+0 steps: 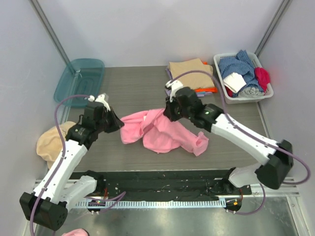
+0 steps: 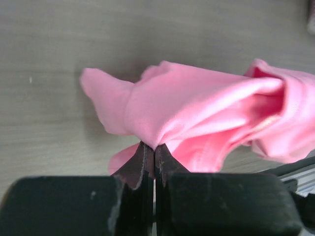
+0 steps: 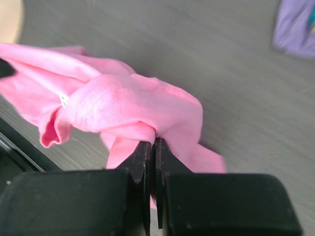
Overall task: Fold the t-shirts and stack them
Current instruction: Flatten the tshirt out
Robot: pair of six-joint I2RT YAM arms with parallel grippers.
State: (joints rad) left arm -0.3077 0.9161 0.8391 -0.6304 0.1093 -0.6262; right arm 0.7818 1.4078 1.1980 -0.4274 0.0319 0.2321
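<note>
My two grippers should both lift the pink t-shirt's body (image 1: 170,137) clear and lay it down flatter toward the black bar (image 1: 162,178), because it trails in a crumpled pile below my right gripper.
A bright pink t-shirt (image 1: 157,130) lies crumpled in the middle of the table. My left gripper (image 1: 119,124) is shut on its left edge; the left wrist view shows the jaws (image 2: 155,147) pinching pink cloth (image 2: 206,113). My right gripper (image 1: 167,114) is shut on its upper middle part; the right wrist view shows the jaws (image 3: 153,142) pinching a bunched fold (image 3: 123,103). A stack of folded shirts, tan (image 1: 189,69) on top with orange (image 1: 206,90) showing beneath, sits at the back. A lilac cloth (image 3: 295,27) shows at the right wrist view's top right corner.
A white basket (image 1: 246,98) of mixed clothes stands at the back right. An empty teal plastic bin (image 1: 78,78) sits at the back left. A crumpled tan cloth (image 1: 51,142) sits at the left edge. A black rail (image 1: 157,179) runs along the near edge.
</note>
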